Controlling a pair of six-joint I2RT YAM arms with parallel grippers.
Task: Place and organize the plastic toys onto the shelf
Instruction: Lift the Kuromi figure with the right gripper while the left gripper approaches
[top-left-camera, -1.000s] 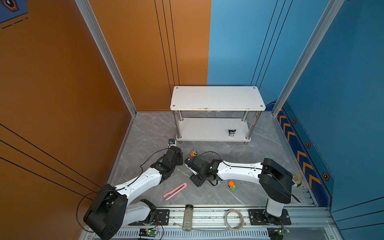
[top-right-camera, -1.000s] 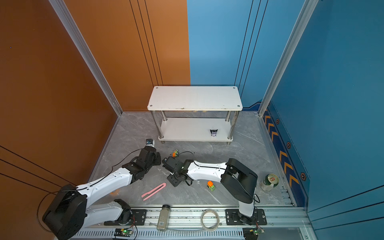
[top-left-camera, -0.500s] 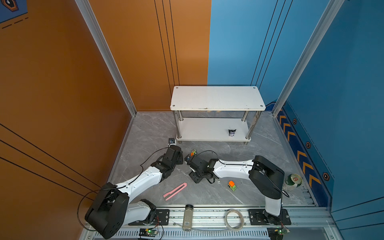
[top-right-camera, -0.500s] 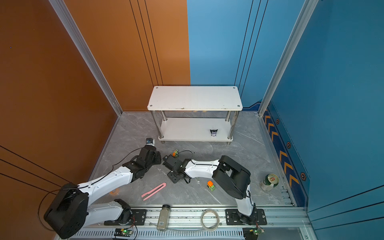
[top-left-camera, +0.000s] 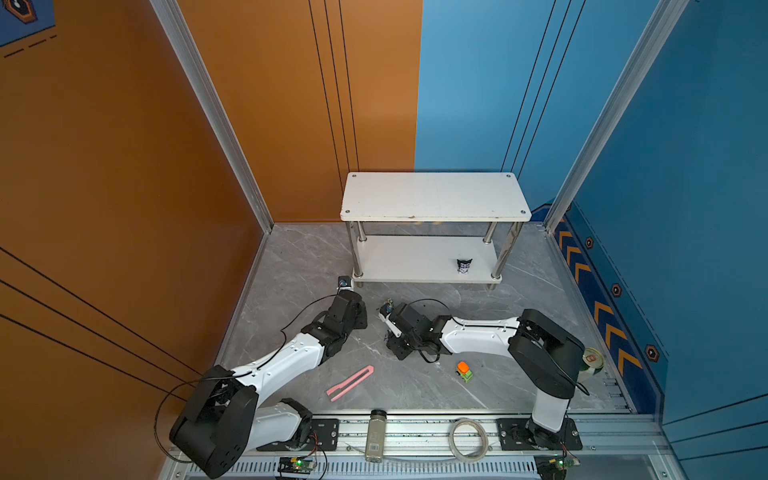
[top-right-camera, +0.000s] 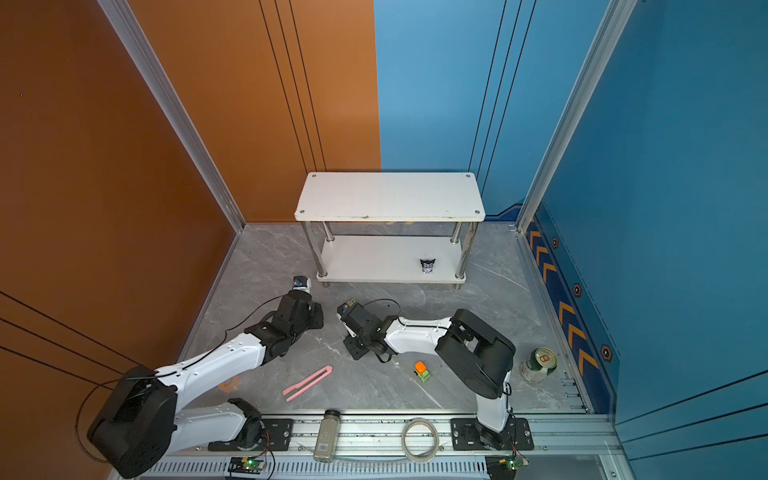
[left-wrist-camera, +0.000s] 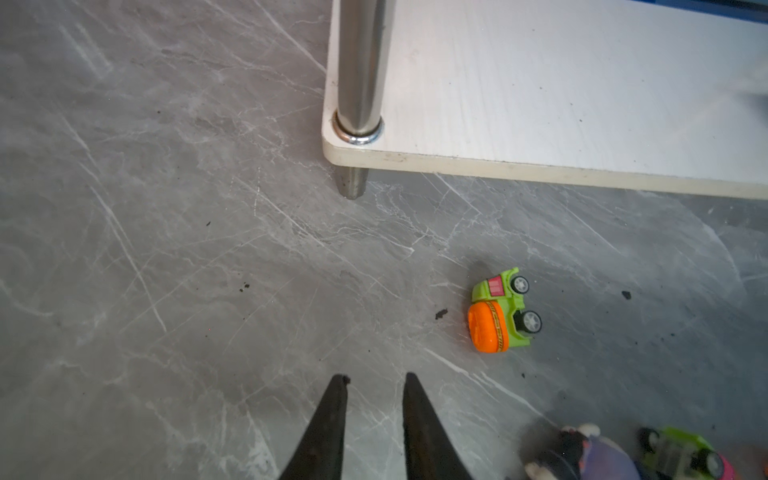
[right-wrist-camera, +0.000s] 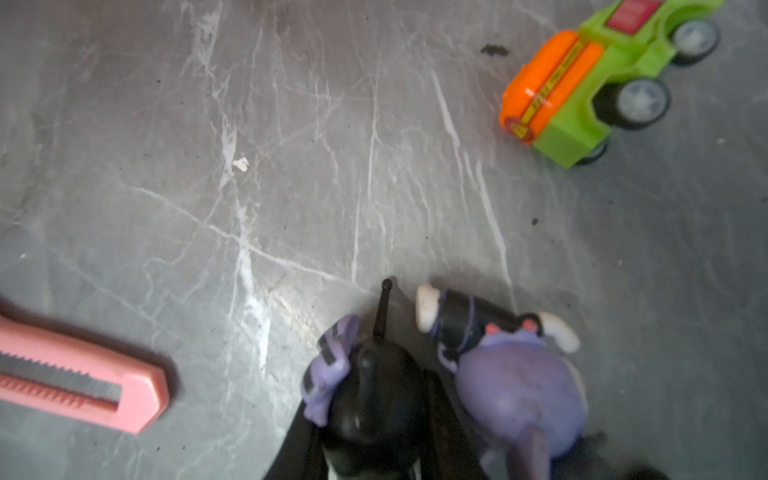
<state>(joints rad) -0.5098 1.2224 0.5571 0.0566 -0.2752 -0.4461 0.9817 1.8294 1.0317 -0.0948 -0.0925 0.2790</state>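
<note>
My right gripper holds the figurine with its ear (right-wrist-camera: 384, 308) beyond the fingers' ends and its body toward the palm. Next, my left gripper grasps its lower body midair.
My right gripper (right-wrist-camera: 370, 415) is shut on a black-and-purple figurine (right-wrist-camera: 370, 386); in a top view it (top-left-camera: 390, 328) is low over the floor before the shelf (top-left-camera: 434, 199). A second figurine (right-wrist-camera: 515, 382) lies beside it. An orange-green car (right-wrist-camera: 582, 91) lies on its side nearby, also in the left wrist view (left-wrist-camera: 498, 311), where a green-pink car (left-wrist-camera: 685, 457) shows at the edge. My left gripper (left-wrist-camera: 376, 378) is open and empty near the shelf's front left leg (left-wrist-camera: 359, 83). One figurine (top-left-camera: 464, 266) stands on the lower tier. Another car (top-left-camera: 464, 371) sits by the right arm.
A pink cutter (top-left-camera: 350, 382) lies on the grey floor between the arms. A grey bottle (top-left-camera: 376, 434) and a coiled ring (top-left-camera: 467, 438) rest on the front rail. A can (top-right-camera: 539, 365) stands at the right wall.
The right jaws have closed onto the figurine and that arm's elbow has shifted a little. The left jaws have parted. The left arm has stayed in place.
</note>
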